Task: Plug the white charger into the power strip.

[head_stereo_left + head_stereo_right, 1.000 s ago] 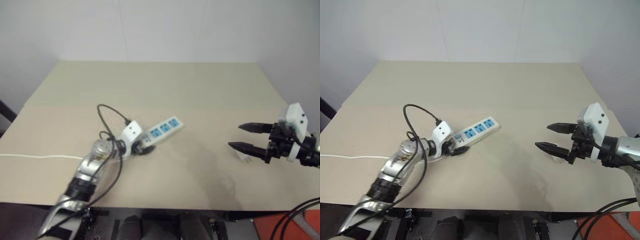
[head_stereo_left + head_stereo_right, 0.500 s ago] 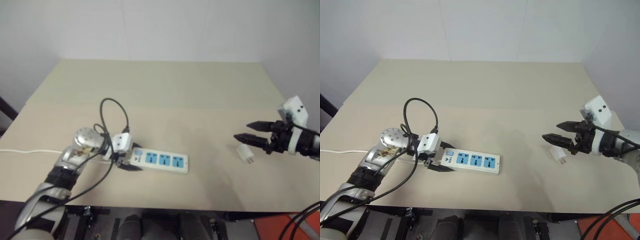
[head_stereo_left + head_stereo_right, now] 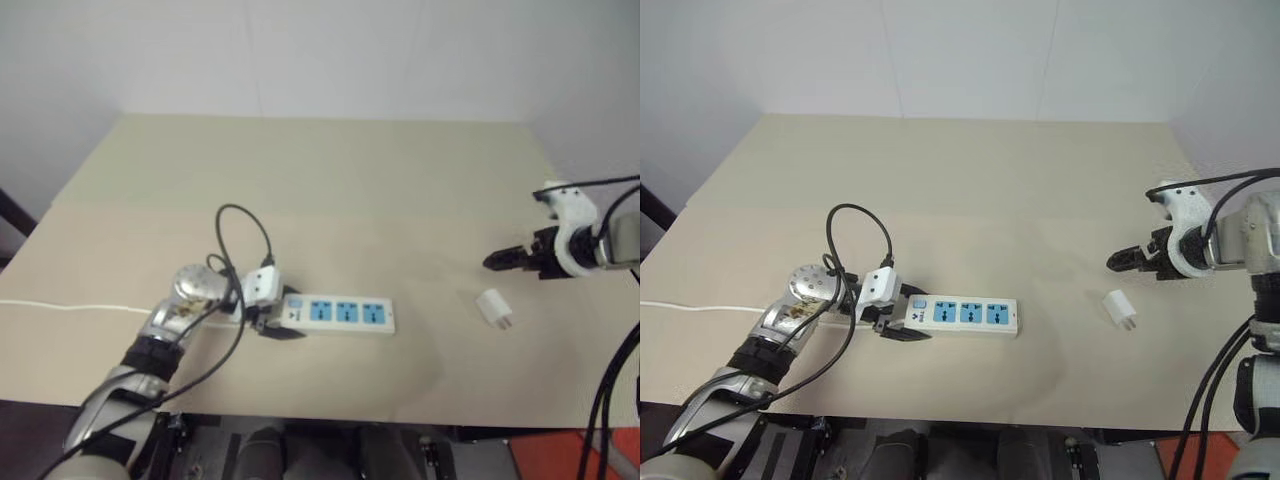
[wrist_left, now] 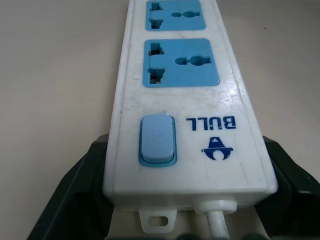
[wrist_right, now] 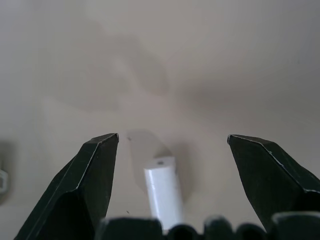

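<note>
Prongs point(image 3: 504, 323) stick out of the charger's short end. The white charger point(image 3: 492, 306) will therefore stand up straight in the power strip when I push it in.
The power strip point(image 3: 345, 313) is a white bar with three blue socket faces, lying flat on the tan table point(image 3: 330, 180), parallel to its near edge. My left gripper point(image 3: 283, 318) is shut on the strip's switch end, and the left wrist view shows a black finger point(image 4: 75, 200) on each side of the strip point(image 4: 180, 105). The white charger point(image 3: 493, 307) lies loose on the table to the right, prongs toward the near edge. My right gripper point(image 3: 500, 262) hovers open just beyond it. In the right wrist view the charger point(image 5: 162, 192) sits between the spread fingers point(image 5: 95, 175).
The strip's thin white cord point(image 3: 60, 306) runs left across the table and off its left edge. A black cable point(image 3: 245, 225) loops above my left wrist. The table's near edge runs close below the strip and charger.
My left gripper has swung the strip from a slant to lie parallel with the near edge. My right gripper has turned and tipped downward, moving farther from the near edge, beyond the charger.
</note>
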You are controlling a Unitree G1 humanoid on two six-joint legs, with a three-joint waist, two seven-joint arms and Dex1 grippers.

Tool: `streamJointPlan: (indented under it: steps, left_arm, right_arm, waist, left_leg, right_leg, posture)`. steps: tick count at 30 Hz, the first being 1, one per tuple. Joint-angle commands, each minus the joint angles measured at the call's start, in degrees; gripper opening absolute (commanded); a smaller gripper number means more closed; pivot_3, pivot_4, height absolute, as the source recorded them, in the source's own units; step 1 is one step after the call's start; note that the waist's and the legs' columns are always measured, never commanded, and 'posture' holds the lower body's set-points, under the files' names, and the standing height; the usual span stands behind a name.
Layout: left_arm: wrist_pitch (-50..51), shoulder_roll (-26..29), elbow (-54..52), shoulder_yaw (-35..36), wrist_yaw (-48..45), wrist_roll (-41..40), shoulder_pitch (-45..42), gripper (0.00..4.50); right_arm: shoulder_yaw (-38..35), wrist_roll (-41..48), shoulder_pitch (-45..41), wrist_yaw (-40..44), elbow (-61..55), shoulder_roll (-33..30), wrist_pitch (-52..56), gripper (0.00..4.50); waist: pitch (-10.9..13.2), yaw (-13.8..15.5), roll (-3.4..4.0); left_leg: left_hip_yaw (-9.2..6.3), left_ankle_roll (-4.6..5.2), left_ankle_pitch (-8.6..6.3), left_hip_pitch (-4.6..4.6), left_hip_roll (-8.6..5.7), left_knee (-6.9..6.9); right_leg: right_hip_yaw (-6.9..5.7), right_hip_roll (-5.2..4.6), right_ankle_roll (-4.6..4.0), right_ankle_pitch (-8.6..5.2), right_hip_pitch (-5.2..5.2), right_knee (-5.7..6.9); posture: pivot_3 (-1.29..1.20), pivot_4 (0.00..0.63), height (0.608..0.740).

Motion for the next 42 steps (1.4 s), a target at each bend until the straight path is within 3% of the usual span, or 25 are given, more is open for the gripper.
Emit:
streamJointPlan:
  steps: [1, 10, 21, 25, 31, 38, 42]
  left_arm:
    - [0.8, -0.8, -2.8, 0.5, 1.2, -0.4, 0.9, 3.31]
    - [1.7, -1.7, -3.7, 0.0, 1.6, -0.2, 1.4, 3.31]
    - [2.3, -1.3, -5.5, 0.2, 2.6, 0.0, 3.0, 3.31]
    - [2.8, -0.9, -6.0, 0.5, 3.0, 0.0, 3.4, 3.31]
    - [2.7, -0.5, -5.7, 0.7, 3.3, 0.1, 3.3, 3.31]
    - [2.5, -0.5, -4.6, 0.7, 3.1, 0.1, 2.5, 3.31]
    - [2.5, -0.7, -3.2, 0.6, 2.5, 0.1, 1.5, 3.31]
  right_arm:
    - [3.8, 0.3, -2.4, 0.7, 0.7, -1.5, 0.5, 4.16]
    - [13.2, -0.1, -2.8, 3.8, 0.9, -1.7, 0.5, 4.16]
    - [19.7, -4.8, -2.5, 7.9, 4.1, 1.8, -2.8, 4.16]
    - [21.7, -6.8, -2.5, 10.2, 5.0, 2.7, -5.4, 3.26]
    - [22.6, -9.4, -3.0, 13.0, 4.9, 3.4, -6.6, 1.19]
    - [18.1, -11.3, -3.2, 14.1, -0.1, 2.0, -11.2, 1.11]
    - [1.8, -7.6, 1.1, 12.5, -10.0, 5.7, -22.5, 1.11]
  waist:
    - [0.0, 0.0, 0.01]
    - [0.0, -0.1, 0.02]
    - [-0.1, -0.1, 0.17]
    - [-0.2, -0.1, 0.25]
    - [-0.2, -0.3, 0.26]
    - [-0.2, -0.3, 0.3]
    - [-0.2, -0.2, 0.31]
  left_leg:
    - [0.01, 0.0, 0.0, -0.04, 0.0, 0.01]
    - [0.03, 0.0, 0.0, -0.07, 0.0, 0.07]
    - [0.03, 0.0, 0.01, -0.05, 0.0, 0.07]
    - [0.02, 0.0, 0.01, -0.03, 0.0, 0.07]
    - [0.02, 0.0, 0.01, 0.06, 0.0, 0.07]
    - [0.02, 0.0, 0.01, 0.05, 0.0, 0.07]
    - [0.02, 0.0, 0.01, 0.01, 0.0, 0.07]
  right_leg:
    - [0.01, 0.0, 0.0, 0.0, -0.07, 0.04]
    - [0.03, 0.01, -0.01, 0.0, -0.19, 0.21]
    - [0.03, 0.01, -0.01, 0.01, -0.18, 0.22]
    - [0.04, 0.02, -0.01, 0.01, -0.16, 0.22]
    - [0.03, 0.04, -0.03, 0.02, -0.11, 0.27]
    - [0.04, 0.04, -0.03, 0.02, -0.15, 0.29]
    - [0.05, 0.05, -0.03, 0.02, -0.19, 0.29]
  posture:
    - [0.0, 0.15, 0.74]
    - [0.0, 0.15, 0.74]
    - [0.0, 0.15, 0.74]
    - [0.0, 0.15, 0.74]
    - [0.0, 0.15, 0.74]
    - [0.0, 0.15, 0.74]
    - [0.0, 0.15, 0.74]
